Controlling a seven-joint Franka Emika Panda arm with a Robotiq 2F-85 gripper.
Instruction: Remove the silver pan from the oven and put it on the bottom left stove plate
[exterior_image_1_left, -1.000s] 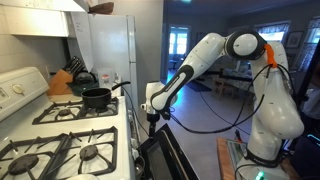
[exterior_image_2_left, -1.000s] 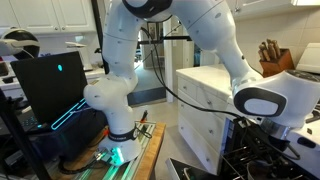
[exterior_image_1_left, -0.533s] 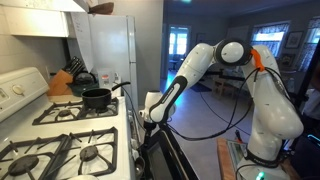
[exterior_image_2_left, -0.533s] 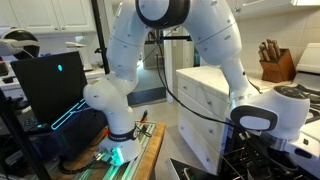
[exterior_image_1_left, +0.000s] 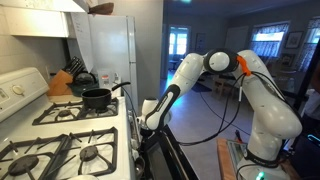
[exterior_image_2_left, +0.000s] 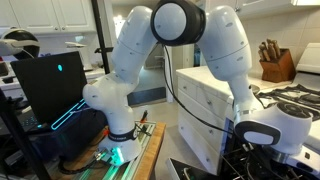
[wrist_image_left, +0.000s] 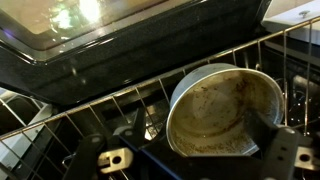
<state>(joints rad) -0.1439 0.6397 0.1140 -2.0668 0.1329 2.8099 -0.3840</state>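
My gripper will lift the silver pan free and leave the rack behind, because the silver pan's round rim (wrist_image_left: 178, 100) lies clear above the rack wires (wrist_image_left: 140, 94).
The silver pan (wrist_image_left: 222, 110) sits on the wire oven rack (wrist_image_left: 90, 115) in the wrist view; its inside is stained brown. My gripper (wrist_image_left: 200, 140) is open just over it. One dark finger is left of the pan's rim and the other lies over its right part. In both exterior views the gripper (exterior_image_1_left: 150, 118) (exterior_image_2_left: 262, 140) hangs low at the open oven door (exterior_image_1_left: 165, 155), and the pan shows below it in the first. The front stove burners (exterior_image_1_left: 90, 152) show beside it.
A black pot (exterior_image_1_left: 97, 97) with a handle stands on a back burner. A kettle (exterior_image_1_left: 84, 77) and a knife block (exterior_image_1_left: 63, 82) stand behind the stove. The open oven door (wrist_image_left: 130, 50) lies just beyond the rack. A laptop (exterior_image_2_left: 55, 85) sits beside the robot base.
The arm has folded down and the gripper has dropped lower toward the open oven. The pot and the stove have not moved.
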